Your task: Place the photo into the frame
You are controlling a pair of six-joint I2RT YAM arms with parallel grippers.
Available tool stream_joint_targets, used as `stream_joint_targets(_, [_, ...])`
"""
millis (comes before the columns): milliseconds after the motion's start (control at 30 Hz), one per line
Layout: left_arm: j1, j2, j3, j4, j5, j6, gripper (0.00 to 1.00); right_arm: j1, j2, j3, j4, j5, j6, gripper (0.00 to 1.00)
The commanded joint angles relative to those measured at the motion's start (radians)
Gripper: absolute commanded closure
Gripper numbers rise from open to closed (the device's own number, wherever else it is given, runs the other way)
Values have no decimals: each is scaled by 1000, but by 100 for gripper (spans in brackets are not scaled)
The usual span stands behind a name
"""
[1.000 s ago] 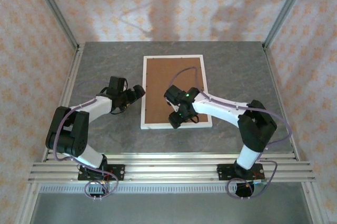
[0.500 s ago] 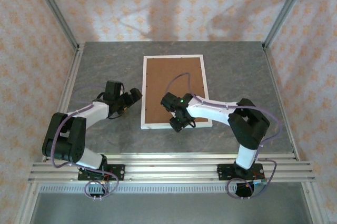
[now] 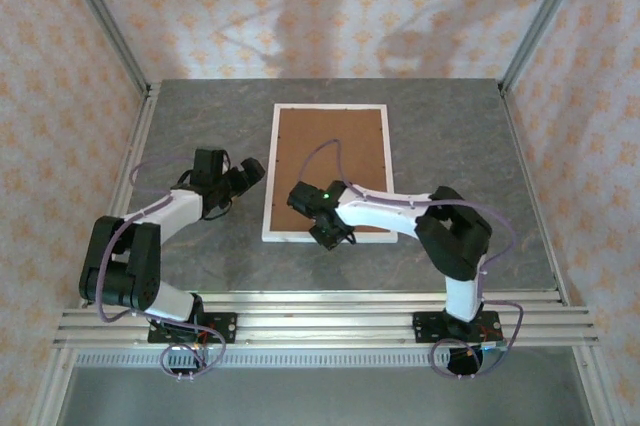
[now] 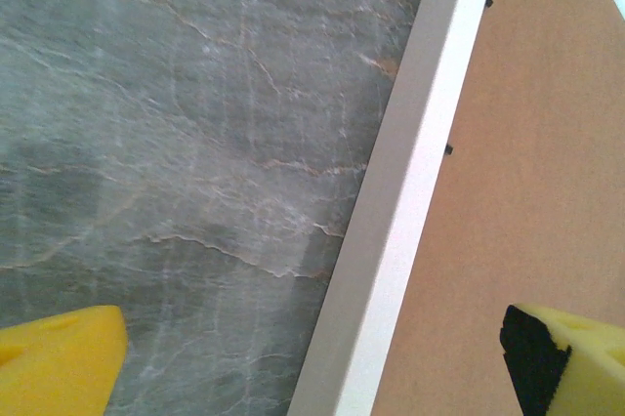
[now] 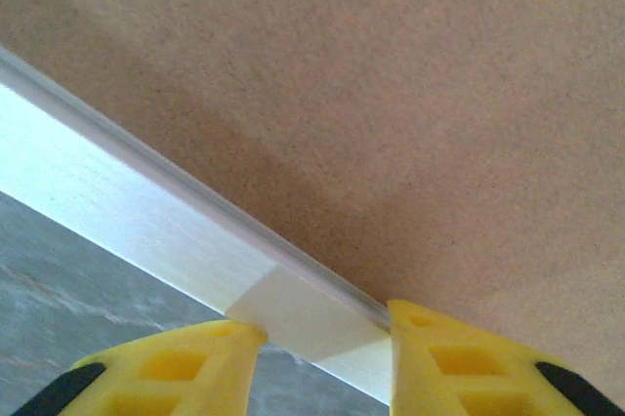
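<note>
The frame is lying lengthwise and its short point(image 3: 376, 237) near bar faces the arm bases, so the robot's left gripper should move to the frame's near corner point(image 3: 268, 235) and help turn the frame crosswise.
The white frame point(image 3: 330, 107) lies face down on the table, with a brown backing board point(image 3: 335, 161) inside it. The photo is hidden. My right gripper point(image 3: 328, 236) is at the frame's near rail. In the right wrist view its yellow fingers point(image 5: 195, 362) pinch the white moulding point(image 5: 127, 211), one on the outer edge and one against the board point(image 5: 391, 94). My left gripper point(image 3: 255, 168) is at the frame's left rail and stands wide open. In the left wrist view that rail point(image 4: 410, 191) runs between its fingers point(image 4: 59, 357), one over the table and one over the board point(image 4: 537, 191).
The grey marble tabletop point(image 3: 200, 126) surrounds the frame on all sides. Metal posts point(image 3: 100, 16) and patterned walls close in the left, right and back. Aluminium rails point(image 3: 320, 316) with the arm bases run along the near edge.
My right gripper slid left along the near rail and closed on the moulding. The frame's near end shifted slightly left. The left gripper shifted slightly, still open.
</note>
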Motion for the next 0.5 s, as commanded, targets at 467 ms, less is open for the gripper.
stream_joint_targets(467, [28, -187, -39, -121, -76, 8, 0, -121, 30, 232, 69, -84, 187, 40])
